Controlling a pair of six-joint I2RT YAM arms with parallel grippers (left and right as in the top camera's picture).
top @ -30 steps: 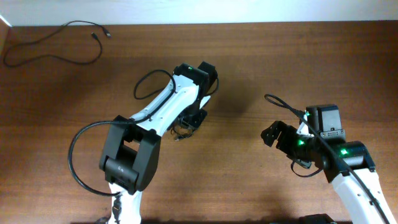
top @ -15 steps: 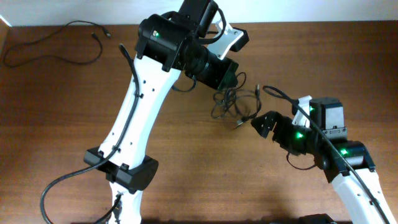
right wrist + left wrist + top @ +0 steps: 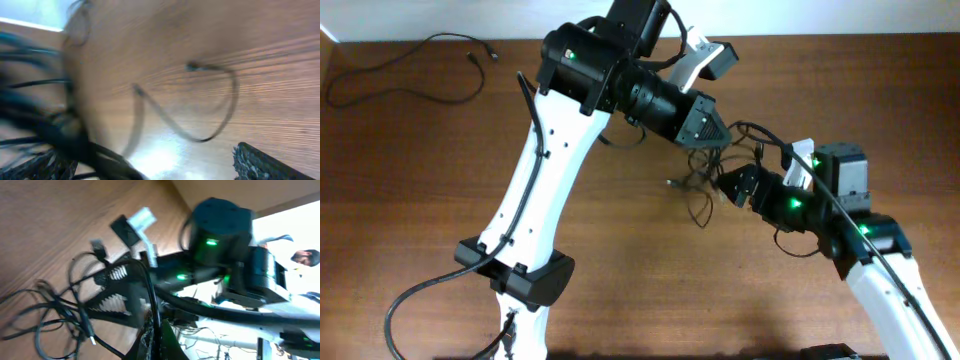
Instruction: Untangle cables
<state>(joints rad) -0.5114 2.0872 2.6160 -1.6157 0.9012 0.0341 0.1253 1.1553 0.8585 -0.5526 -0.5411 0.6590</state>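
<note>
The tangle hangs in a bunch next to my open right gripper. Next, my right gripper moves back out of the way while my left gripper pulls the tangle away and onto the wood.
A tangle of thin black cables hangs above the table under my raised left gripper, which is shut on one strand. In the left wrist view the strand runs up between the shut fingers, and the knot with its plug ends dangles to the left. My right gripper is open right beside the tangle. In the right wrist view its fingers stand wide apart with blurred cable strands at the left finger. Another single cable lies apart at the far left.
The wooden table's back edge meets a pale wall. The left arm's white links rise over the table's middle. A loop of the tangle hangs above the wood ahead of the right wrist camera.
My left arm rose from the table and swung right, lifting the tangle. My right gripper moved up and left to the hanging cables, staying open.
</note>
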